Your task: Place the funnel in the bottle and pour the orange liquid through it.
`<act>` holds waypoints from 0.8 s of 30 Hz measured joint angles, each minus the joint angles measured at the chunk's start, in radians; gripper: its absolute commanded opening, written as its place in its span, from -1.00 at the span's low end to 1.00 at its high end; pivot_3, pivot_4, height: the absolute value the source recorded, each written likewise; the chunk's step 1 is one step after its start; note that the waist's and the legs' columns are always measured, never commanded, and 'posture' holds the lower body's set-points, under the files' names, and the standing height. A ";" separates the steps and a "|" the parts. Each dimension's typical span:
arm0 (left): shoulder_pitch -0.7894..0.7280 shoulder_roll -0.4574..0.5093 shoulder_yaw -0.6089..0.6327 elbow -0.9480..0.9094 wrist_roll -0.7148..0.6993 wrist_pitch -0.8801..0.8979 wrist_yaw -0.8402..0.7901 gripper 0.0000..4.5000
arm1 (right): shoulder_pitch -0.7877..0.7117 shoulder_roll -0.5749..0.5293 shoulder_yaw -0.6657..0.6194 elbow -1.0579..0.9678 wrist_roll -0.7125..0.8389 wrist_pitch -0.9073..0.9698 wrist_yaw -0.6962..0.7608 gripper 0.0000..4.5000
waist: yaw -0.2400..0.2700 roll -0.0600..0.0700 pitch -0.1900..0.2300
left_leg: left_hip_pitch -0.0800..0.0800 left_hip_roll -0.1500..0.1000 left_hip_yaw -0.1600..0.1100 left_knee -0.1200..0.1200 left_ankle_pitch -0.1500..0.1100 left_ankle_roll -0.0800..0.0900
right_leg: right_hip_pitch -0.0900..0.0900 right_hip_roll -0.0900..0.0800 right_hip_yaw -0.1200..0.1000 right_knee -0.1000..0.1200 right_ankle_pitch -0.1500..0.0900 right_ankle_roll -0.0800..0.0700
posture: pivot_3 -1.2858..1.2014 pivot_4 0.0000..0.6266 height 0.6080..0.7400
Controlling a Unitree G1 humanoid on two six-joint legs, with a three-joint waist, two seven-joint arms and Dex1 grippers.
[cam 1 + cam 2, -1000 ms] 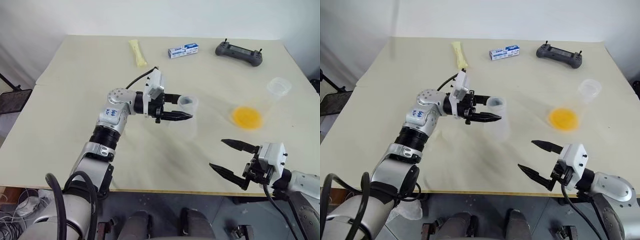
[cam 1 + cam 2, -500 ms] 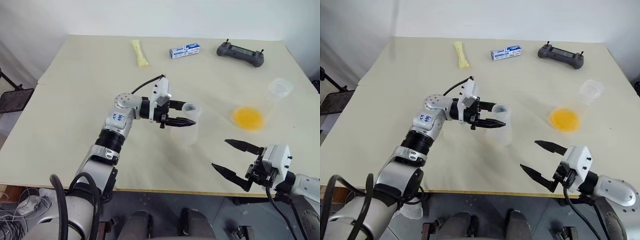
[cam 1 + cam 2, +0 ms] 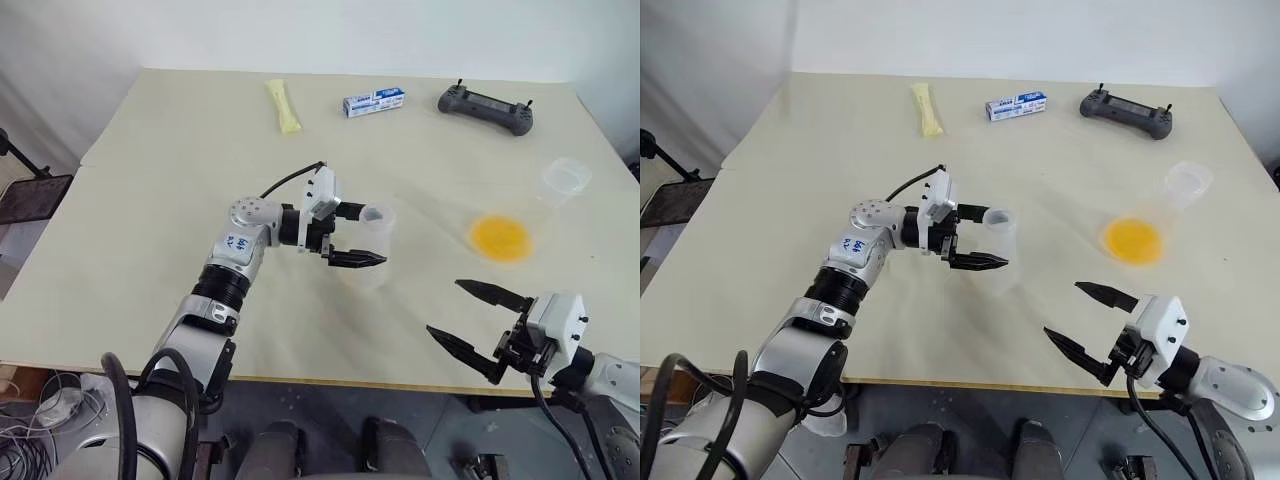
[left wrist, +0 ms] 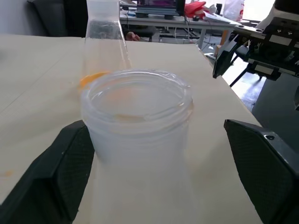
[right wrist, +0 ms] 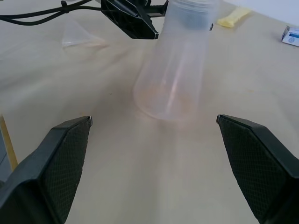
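My gripper will lower the funnel into the bottle's round opening. The opening is open and upright, so the funnel will stay in place by itself, with its cone above the bottle's rim.
The bottle, a clear conical flask, stands upright at the table's middle. My left gripper is open, level with the neck, one finger on each side of it. The near finger stands well clear of the neck. The orange liquid lies in the bottom of a larger clear flask to the right. The funnel lies on the table beyond the left arm, faint in the right wrist view. My right gripper hangs open and empty near the front edge, to the right of the bottle.
At the far side of the table lie a yellow packet, a blue and white box and a black controller. The table's front edge runs just below my right gripper.
My left gripper's fingers have spread away from the bottle's neck, which they were shut on before, and the hand has sunk a little. The right arm has kept still.
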 measured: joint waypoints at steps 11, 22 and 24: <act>0.014 0.003 0.001 -0.042 0.001 0.028 0.041 0.99 | -0.073 -0.031 -0.019 0.040 0.000 0.002 0.017 1.00 | 0.001 0.000 0.000 | 0.000 0.000 0.000 0.000 0.000 0.000 | 0.000 0.000 0.000 0.000 0.000 0.000 | 0.03 -0.52 1.00; 0.035 0.011 0.004 -0.089 0.000 0.055 0.053 0.99 | -0.088 -0.040 -0.019 0.048 0.001 0.005 0.032 1.00 | 0.001 0.000 0.000 | 0.000 0.000 0.000 0.000 0.000 0.000 | 0.000 0.000 0.000 0.001 0.000 0.000 | 0.03 -0.52 1.00; 0.034 0.029 0.005 -0.091 0.000 0.062 0.048 0.99 | -0.090 -0.044 -0.019 0.048 0.001 0.006 0.032 1.00 | 0.000 0.000 0.000 | 0.000 0.000 0.000 0.000 0.000 0.000 | 0.000 0.000 0.000 0.001 0.000 0.000 | 0.03 -0.52 1.00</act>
